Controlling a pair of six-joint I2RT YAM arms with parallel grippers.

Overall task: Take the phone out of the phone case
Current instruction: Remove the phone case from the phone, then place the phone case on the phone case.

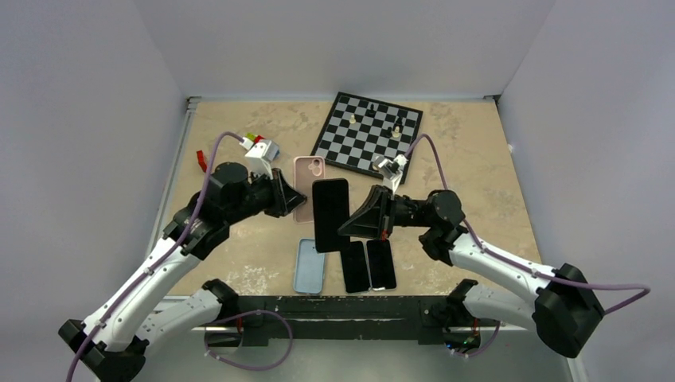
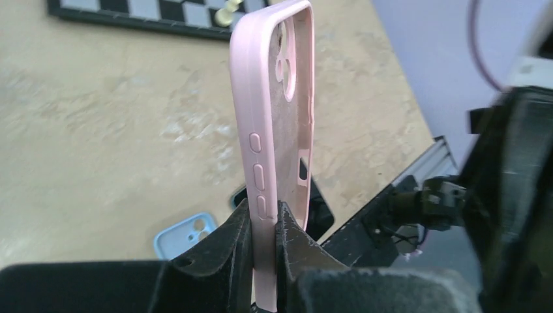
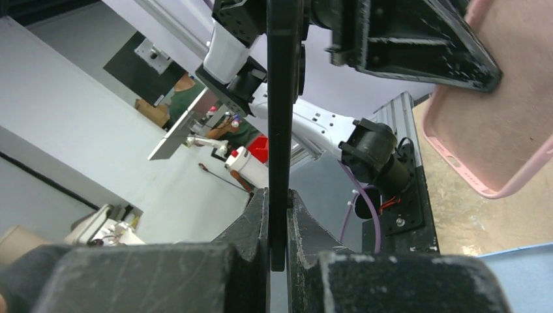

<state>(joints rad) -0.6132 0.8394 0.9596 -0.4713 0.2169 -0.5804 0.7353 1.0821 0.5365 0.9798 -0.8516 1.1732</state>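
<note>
My left gripper has the empty pink phone case [image 1: 308, 180] in line with the light blue case [image 1: 309, 267], so it should keep going toward the light blue case and let go on top of it.
The pink phone case [image 1: 306, 180] is held above the table, and my left gripper [image 1: 288, 196] is shut on its side wall. In the left wrist view the pink phone case [image 2: 270, 130] stands on edge and is hollow, with my left gripper [image 2: 265, 218] pinching the wall by the buttons. The black phone [image 1: 330, 213] hangs beside the case, apart from it, with my right gripper [image 1: 356, 220] shut on its right edge. In the right wrist view the black phone [image 3: 282, 98] shows edge-on between my right gripper [image 3: 278, 199] jaws, and the pink phone case [image 3: 486, 117] is at the right.
On the table near the front edge lie a light blue case [image 1: 310, 266] and two black phones [image 1: 368, 265]. A chessboard [image 1: 367, 131] with a few pieces lies at the back. A few small coloured blocks [image 1: 263, 149] sit at the back left.
</note>
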